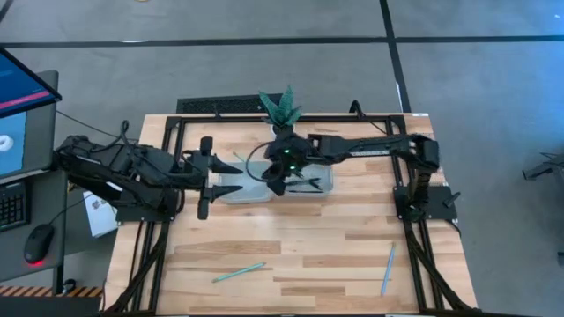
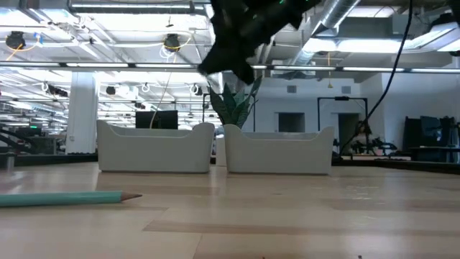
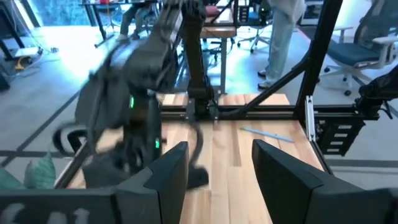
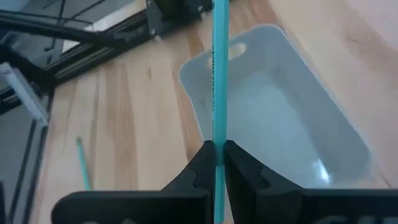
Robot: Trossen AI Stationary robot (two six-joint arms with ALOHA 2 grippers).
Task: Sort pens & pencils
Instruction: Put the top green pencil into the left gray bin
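Observation:
The teal pencil [image 4: 219, 81] points lengthwise over the empty tray [image 1: 248, 183], so the robot's right gripper should go on lowering the pencil until it is between the tray's sides, then let go.
My right gripper [image 1: 278, 179] hangs over the middle of the table's far half, shut on a light teal pencil [image 4: 219, 93]. The pencil reaches out over a pale, empty-looking tray [image 4: 273, 112], the left tray [image 1: 236, 188] of two. The right tray [image 1: 324, 183] holds dark pens [image 1: 308, 183]. My left gripper [image 3: 217, 180] stands open and empty just left of the trays [image 1: 206, 183]. Two more pencils [image 1: 238, 273] [image 1: 388, 269] lie flat on the wood near the front edge. My right gripper pinches the pencil's shaft [image 4: 217, 138] between its two fingertips [image 4: 200, 163]. It comes from the table's right side, slanting down. The pencil is lifted clear and sticks out past the fingertips above the left tray. Its other end runs out of the picture.
A small green plant [image 1: 280, 106] stands behind the trays at the far edge. The black frame rails [image 1: 176, 132] run along the table's sides. A monitor, keyboard and mouse [image 1: 35, 245] sit off the table's left. Bare wood lies between the trays and the front pencils.

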